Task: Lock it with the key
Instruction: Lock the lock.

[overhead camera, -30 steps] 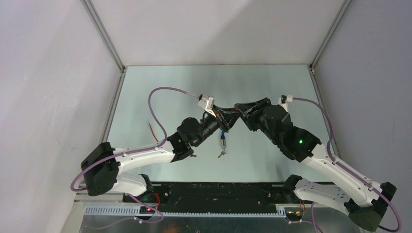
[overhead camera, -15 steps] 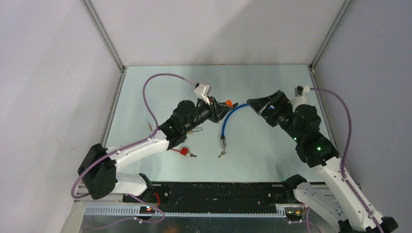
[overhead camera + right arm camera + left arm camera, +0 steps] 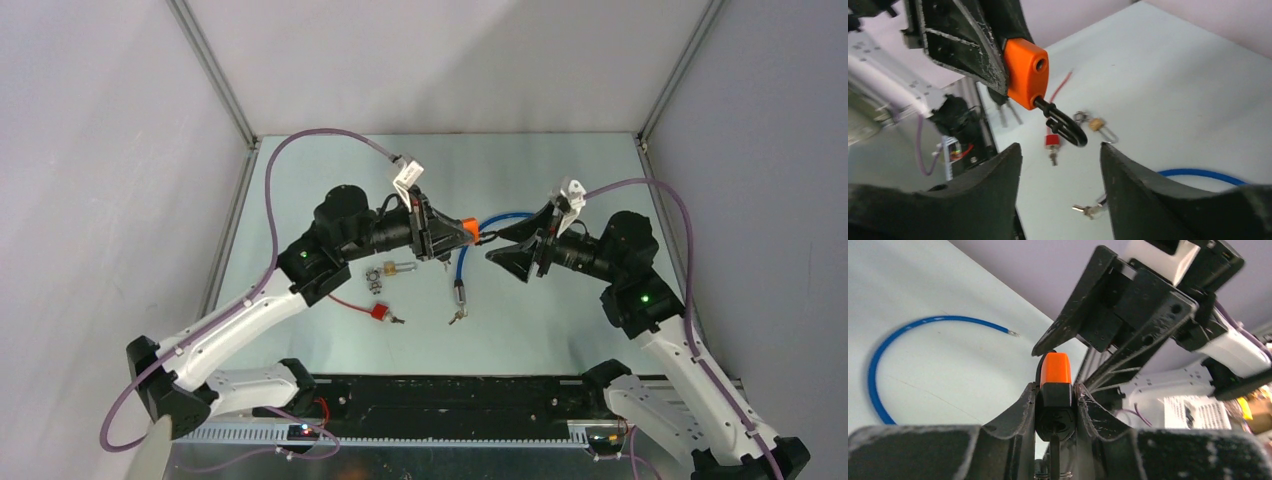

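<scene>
My right gripper should hold the shackle (image 3: pixel 1074 130) while my left gripper takes a new hold of the padlock, because the black shackle's loose end points away from the orange padlock's hole (image 3: pixel 1040 64).
My left gripper (image 3: pixel 462 233) is shut on an orange padlock (image 3: pixel 466 230), held above the table and pointing right. In the left wrist view the padlock (image 3: pixel 1055 372) sits clamped between both fingers, and a dark stem runs down from its underside; I cannot tell what that stem is. A black shackle (image 3: pixel 1066 126) sticks out of the padlock (image 3: pixel 1025 72). My right gripper (image 3: pixel 493 245) faces it, open and empty, with its tips just short of the shackle. A silver key (image 3: pixel 458 317) lies on the table near the end of a blue cable (image 3: pixel 497 217).
A small brass padlock (image 3: pixel 395 268) and a red lock with a key in it (image 3: pixel 381 312) lie on the table under the left arm, with a thin red wire (image 3: pixel 345 303) beside them. The key (image 3: pixel 1085 210) and the blue cable (image 3: pixel 1198 174) lie below my right gripper (image 3: pixel 1060 150).
The left arm lifted and swung the orange padlock to point right. The right gripper turned down and in to face it, and its jaws widened a little. The blue cable now rests on the table.
</scene>
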Controlling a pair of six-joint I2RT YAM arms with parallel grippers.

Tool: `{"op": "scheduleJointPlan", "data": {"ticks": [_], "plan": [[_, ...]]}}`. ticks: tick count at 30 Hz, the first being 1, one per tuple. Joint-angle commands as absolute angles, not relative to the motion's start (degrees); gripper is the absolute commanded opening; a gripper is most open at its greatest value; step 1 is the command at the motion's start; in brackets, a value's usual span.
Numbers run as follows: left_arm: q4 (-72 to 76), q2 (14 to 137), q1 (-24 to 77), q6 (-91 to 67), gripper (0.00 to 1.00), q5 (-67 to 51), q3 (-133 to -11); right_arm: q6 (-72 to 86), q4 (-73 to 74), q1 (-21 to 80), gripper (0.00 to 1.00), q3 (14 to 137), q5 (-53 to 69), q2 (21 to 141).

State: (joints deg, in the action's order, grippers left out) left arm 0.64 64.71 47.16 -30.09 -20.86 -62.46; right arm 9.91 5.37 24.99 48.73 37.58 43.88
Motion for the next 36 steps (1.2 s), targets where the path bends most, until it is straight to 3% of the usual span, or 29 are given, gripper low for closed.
{"op": "scheduleJointPlan", "data": {"ticks": [1,4,14,21,24,27,29,36], "plan": [[-5.4,62.7,46.7,-30.2,0.0,-30.2,-66.6,1.7,0.6,24.9,0.55,48.8,50.0,44.5],[-6.1,62.6,46.4,-29.6,0.0,-33.3,-67.2,0.4,0.6,25.1,0.43,48.8,54.2,45.1],[-6.1,63.7,44.9,-29.8,0.0,-38.8,-69.8,-1.4,-1.5,26.1,0.21,48.8,57.5,48.1],[-6.1,62.6,44.4,-29.9,0.0,-40.6,-69.8,-2.1,-1.4,27.7,0.4,48.8,56.7,48.2],[-6.0,62.4,44.4,-29.8,0.0,-41.0,-69.8,-1.8,-1.9,28.1,0.38,48.7,56.6,48.0],[-5.9,62.3,44.3,-30.0,0.0,-40.8,-69.8,-0.5,-3.7,28.1,0.26,48.3,58.1,47.7],[-5.8,62.1,44.2,-30.4,0.0,-40.9,-69.9,-0.3,-3.6,28.2,0.24,48.3,58.7,47.8],[-4.8,61.2,44.1,-31.0,0.0,-40.7,-69.3,0.9,-4.6,28.6,0.42,46.9,57.4,47.5]]}}
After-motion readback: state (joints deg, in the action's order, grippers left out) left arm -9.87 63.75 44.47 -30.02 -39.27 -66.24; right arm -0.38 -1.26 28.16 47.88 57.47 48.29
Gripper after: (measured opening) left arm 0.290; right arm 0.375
